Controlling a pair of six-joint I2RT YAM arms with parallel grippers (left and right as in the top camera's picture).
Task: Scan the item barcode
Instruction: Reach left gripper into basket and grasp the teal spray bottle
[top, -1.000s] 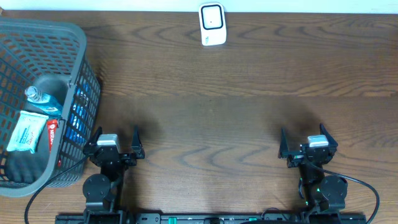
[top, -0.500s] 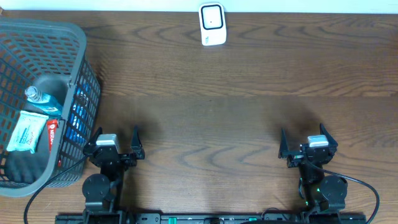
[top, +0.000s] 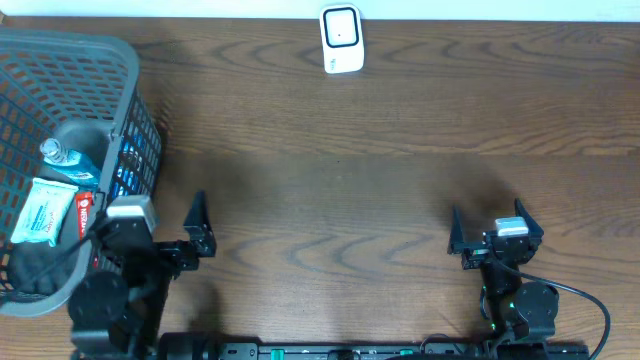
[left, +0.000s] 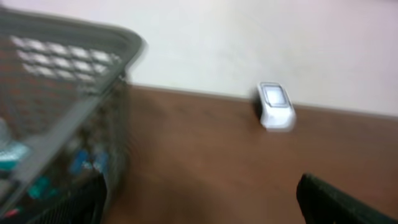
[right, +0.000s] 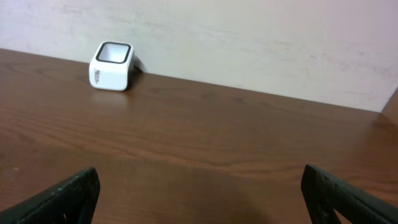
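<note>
My raised left gripper is still to the right of the small bottle (top: 70, 162) in the grey basket (top: 142, 150), so it should move over the basket's rim and reach down for it.
The white barcode scanner (top: 341, 40) stands at the table's far edge, also seen in the left wrist view (left: 275, 106) and the right wrist view (right: 112, 65). Several items lie in the grey basket (top: 128, 120) at the left: a small bottle (top: 58, 152), a white packet (top: 42, 211), a red-labelled item (top: 85, 214) and a blue pack (top: 125, 182). My left gripper (top: 150, 225) (left: 199, 202) is open and empty beside the basket's near right corner. My right gripper (top: 490, 225) (right: 199, 193) stands open and empty at the front right.
The basket's wall (left: 62, 118) fills the left of the blurred left wrist view. A pale wall runs behind the table's far edge. Bare brown wood (top: 340, 200) lies between the arms and the scanner.
My left arm has swung left toward the basket, its wrist view now blurred from motion. The right arm has not moved.
</note>
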